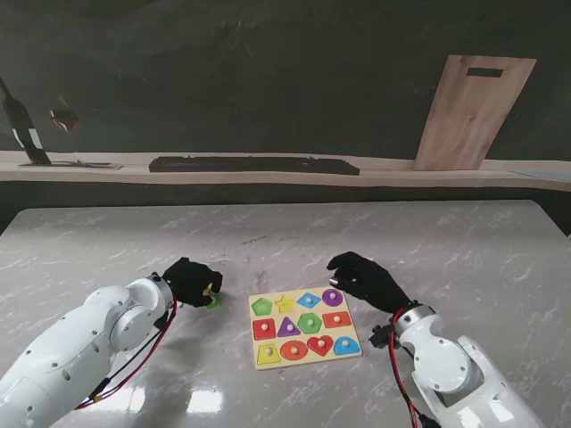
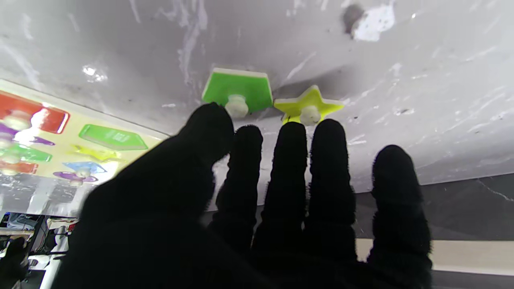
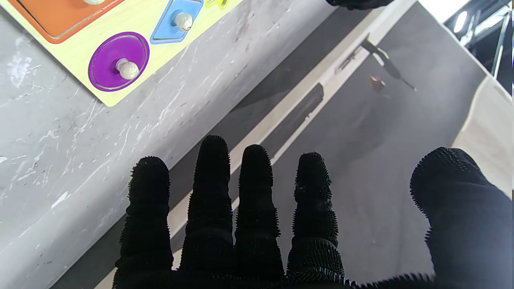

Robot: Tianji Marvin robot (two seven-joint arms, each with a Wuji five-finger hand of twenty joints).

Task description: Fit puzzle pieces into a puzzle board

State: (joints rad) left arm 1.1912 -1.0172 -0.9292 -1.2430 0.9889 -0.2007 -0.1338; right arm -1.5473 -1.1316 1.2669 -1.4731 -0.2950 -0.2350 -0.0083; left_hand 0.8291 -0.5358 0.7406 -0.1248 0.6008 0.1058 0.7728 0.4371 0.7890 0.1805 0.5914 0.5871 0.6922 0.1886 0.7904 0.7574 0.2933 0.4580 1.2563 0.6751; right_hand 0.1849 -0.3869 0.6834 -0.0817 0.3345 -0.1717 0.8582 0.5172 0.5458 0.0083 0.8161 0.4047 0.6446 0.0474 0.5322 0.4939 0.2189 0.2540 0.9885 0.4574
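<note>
I expect the yellow star piece point(image 2: 309, 106) to stay behind when I lift the green pentagon piece, because the two pieces touch only at a tip point(image 2: 274, 102).
The yellow puzzle board point(image 1: 253, 318) lies in the middle of the table, between my two hands. A green pentagon piece point(image 2: 239, 90) and a yellow star piece point(image 2: 307, 105) rest on the marble to its left, side by side, knobs up. My left hand point(image 1: 190, 281) hovers over them, open with fingers spread, and its thumb tip is close to the pentagon's knob. On the board point(image 2: 72, 127) the green pentagon recess point(image 2: 112, 137) and the star recess point(image 2: 94, 152) show no knobs. My right hand point(image 1: 361, 278) hangs open by the board's far right corner, near the purple circle point(image 3: 119, 61).
Other pieces sit in the board, including a blue diamond point(image 3: 176, 20). A shelf behind the table carries a long black bar point(image 1: 254, 165), and a wooden cutting board point(image 1: 473, 111) leans there at the right. A dark stand point(image 1: 27, 134) is at the far left.
</note>
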